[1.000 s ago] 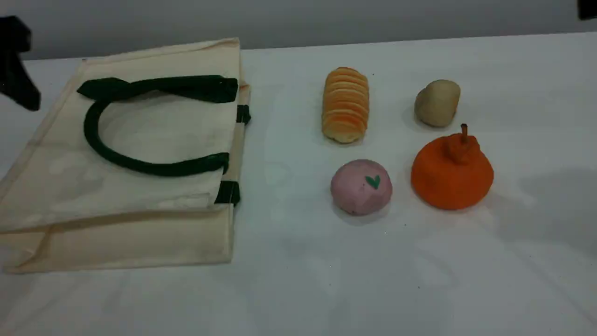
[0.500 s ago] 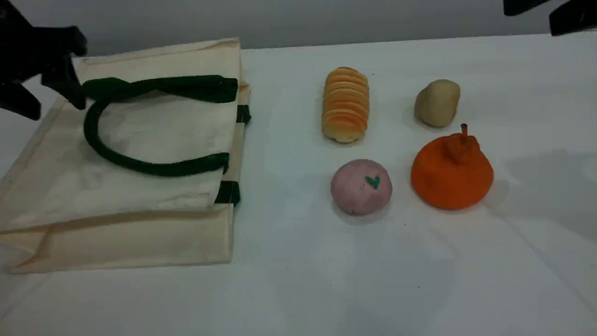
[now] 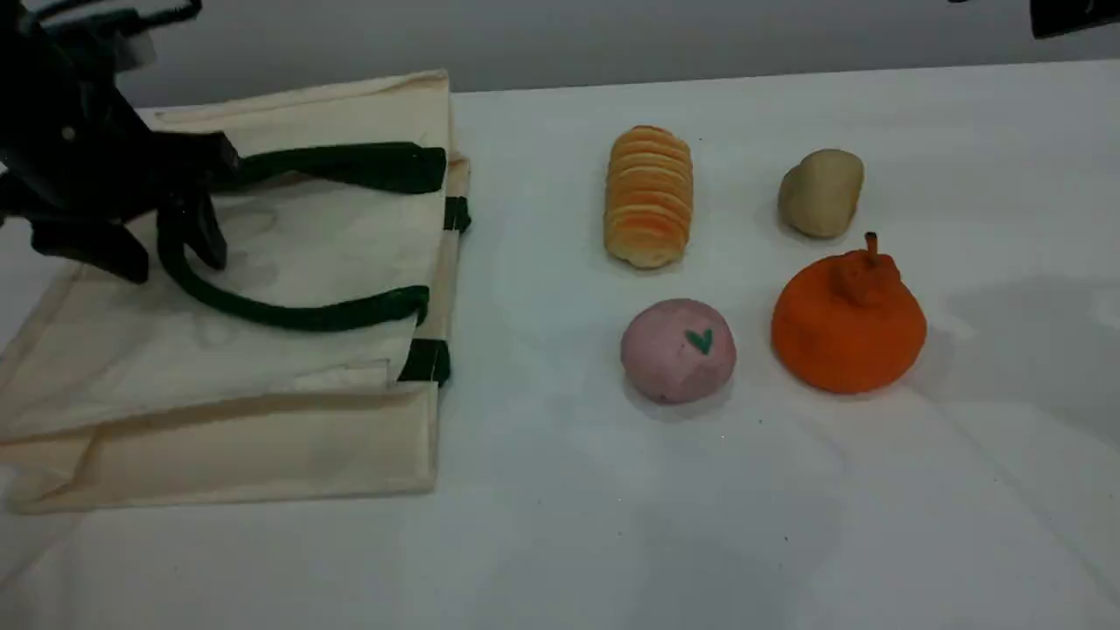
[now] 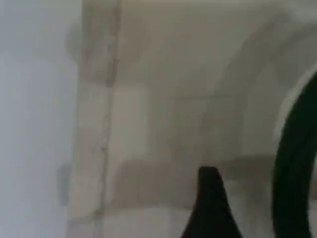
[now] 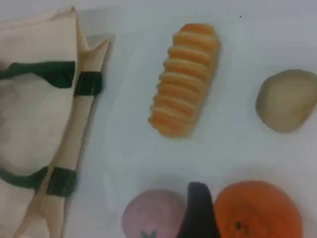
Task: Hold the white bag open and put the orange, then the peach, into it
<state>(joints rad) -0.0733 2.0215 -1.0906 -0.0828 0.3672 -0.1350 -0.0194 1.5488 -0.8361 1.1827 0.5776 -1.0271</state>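
My gripper is going to lift the green handle, and the white bag's opening (image 3: 445, 271) should open wide then. The handle is joined only to the bag's top panel, above a folded side (image 3: 257, 411).
The white bag (image 3: 262, 367) lies flat on the left of the table, its mouth facing right and its green handle (image 3: 289, 315) looped on top. My left gripper (image 3: 164, 249) hangs open over the bag's far left part, its fingers on either side of the handle's curve. In the left wrist view its fingertip (image 4: 210, 203) is above the cloth, with the handle (image 4: 297, 163) to the right. The orange (image 3: 847, 324) and the peach (image 3: 678, 350) rest on the table at the right. My right gripper hovers at the top right corner, away from the peach (image 5: 153, 215) and the orange (image 5: 257, 213), holding nothing.
A ribbed bread roll (image 3: 647, 197) and a beige potato-like lump (image 3: 821, 192) lie behind the two fruits. A dark part of my right arm (image 3: 1074, 16) shows at the top right corner. The white table's far edge runs along the top.
My left gripper has come in from the left edge, moving right and down until it hangs over the bag's handle. The dark part of my right arm has shifted slightly in the top right corner.
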